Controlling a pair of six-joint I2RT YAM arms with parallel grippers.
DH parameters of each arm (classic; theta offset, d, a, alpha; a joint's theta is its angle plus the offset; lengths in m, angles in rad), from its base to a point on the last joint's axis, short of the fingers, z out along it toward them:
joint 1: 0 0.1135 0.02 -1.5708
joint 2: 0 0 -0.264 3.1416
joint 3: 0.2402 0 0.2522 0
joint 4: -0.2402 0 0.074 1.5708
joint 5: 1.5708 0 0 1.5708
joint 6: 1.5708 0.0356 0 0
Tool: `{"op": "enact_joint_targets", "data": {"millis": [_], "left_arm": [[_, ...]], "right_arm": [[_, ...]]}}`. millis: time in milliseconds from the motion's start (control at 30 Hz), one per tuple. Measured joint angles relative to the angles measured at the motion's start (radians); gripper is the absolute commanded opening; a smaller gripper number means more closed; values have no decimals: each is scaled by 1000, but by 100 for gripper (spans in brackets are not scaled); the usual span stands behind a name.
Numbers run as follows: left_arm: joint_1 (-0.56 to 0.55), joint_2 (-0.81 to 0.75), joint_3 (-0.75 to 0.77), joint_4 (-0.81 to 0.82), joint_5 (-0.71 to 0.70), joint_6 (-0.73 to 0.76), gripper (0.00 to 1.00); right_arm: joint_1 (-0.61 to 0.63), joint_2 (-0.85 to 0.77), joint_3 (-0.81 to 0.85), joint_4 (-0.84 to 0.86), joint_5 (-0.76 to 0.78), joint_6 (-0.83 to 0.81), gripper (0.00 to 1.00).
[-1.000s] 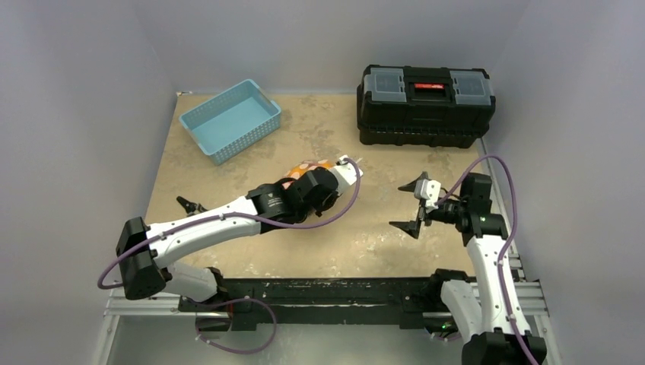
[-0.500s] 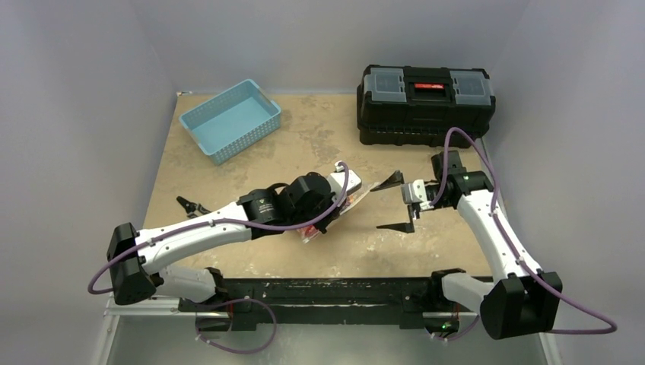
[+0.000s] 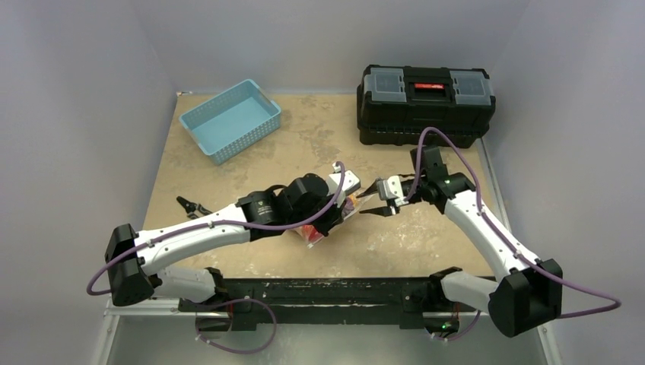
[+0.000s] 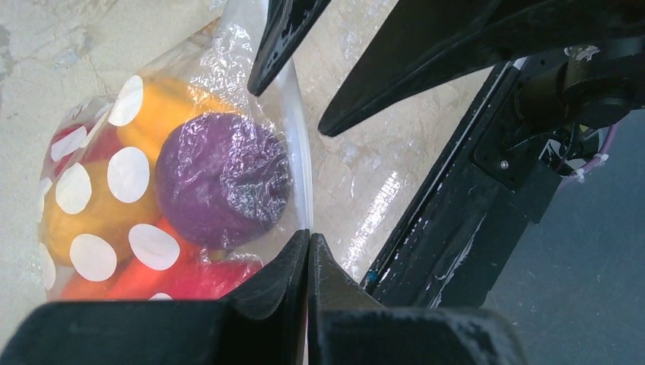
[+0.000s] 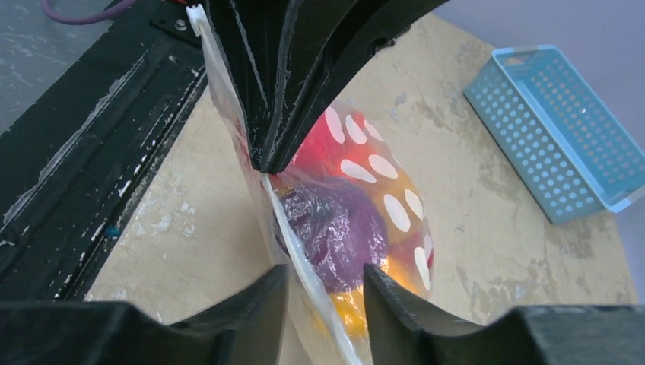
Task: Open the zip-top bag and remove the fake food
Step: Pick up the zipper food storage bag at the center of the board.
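Note:
The zip strip point(image 5: 268, 181) is pinched by my left gripper away from its white slider, so my right gripper should hold the zip strip while my left gripper goes to the slider point(image 5: 197, 17).
The zip-top bag point(image 4: 137, 171), clear with white dots, hangs off the table from my left gripper point(image 4: 308, 245), which is shut on the white zip strip point(image 4: 300, 152). Inside it is the fake food: a purple piece point(image 4: 220, 175), orange pieces point(image 4: 163, 106) and red ones point(image 4: 205, 277). My right gripper point(image 5: 323, 277) has come to the bag from the right. Its jaws straddle the zip strip point(image 5: 293, 243) with a gap still showing on each side. From above, the left gripper point(image 3: 354, 204) and right gripper point(image 3: 372, 199) meet at the bag point(image 3: 316, 233) mid-table.
A light-blue perforated basket point(image 3: 230, 119) stands at the back left. A black toolbox point(image 3: 424, 93) sits at the back right. A small black object point(image 3: 190, 205) lies on the table's left side. The black rail point(image 3: 327, 289) runs along the near edge.
My right arm has swung left to the bag and its jaws have narrowed around the zip strip. The left gripper has brought the bag slightly nearer and stays shut.

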Motion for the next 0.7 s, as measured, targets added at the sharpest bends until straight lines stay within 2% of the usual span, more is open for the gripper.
{"op": "enact_joint_targets", "data": {"millis": [67, 233, 367, 467, 633, 700], "left_arm": [[0, -2, -4, 7, 2, -2, 0], [0, -15, -15, 17, 3, -18, 0], [0, -27, -34, 40, 3, -29, 0], [0, -39, -56, 66, 2, -43, 2], [0, -119, -130, 105, -26, -64, 68], [0, -206, -188, 127, -45, -76, 87]], "right_arm": [[17, 4, -18, 42, 31, 34, 29], [38, 11, -63, 106, 89, 90, 21], [44, 11, -74, 142, 111, 114, 0], [48, 10, -86, 169, 117, 156, 0], [24, -23, -115, 212, 114, 253, 0], [-11, -47, -119, 222, 106, 296, 0]]}}
